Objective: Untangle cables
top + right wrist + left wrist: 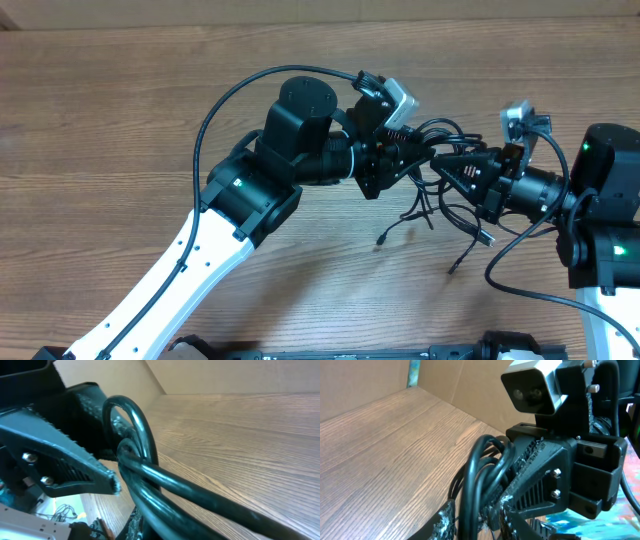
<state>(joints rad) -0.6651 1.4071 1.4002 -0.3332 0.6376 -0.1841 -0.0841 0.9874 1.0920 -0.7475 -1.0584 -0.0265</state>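
Note:
The robot's right gripper is pinching the cable bundle while the left gripper's open fingers are around it, so next the left gripper needs to close, then the right gripper opens while the left gripper swings the bundle clear and lays it down.
The cables are a bundle of thin black cords held above the table between my two grippers. Loose ends with small plugs hang down to the wood. My left gripper comes in from the left and is open around the bundle. In the left wrist view the cords loop up between its worn fingers. My right gripper comes in from the right, tip to tip with the left one, and is shut on the same bundle. In the right wrist view the cords cross its jaws.
The wooden table extends left and behind. Cardboard walls stand at the far edge. The right arm's own thicker black cable curves over the table at the right. Each wrist camera sees the other gripper close in front.

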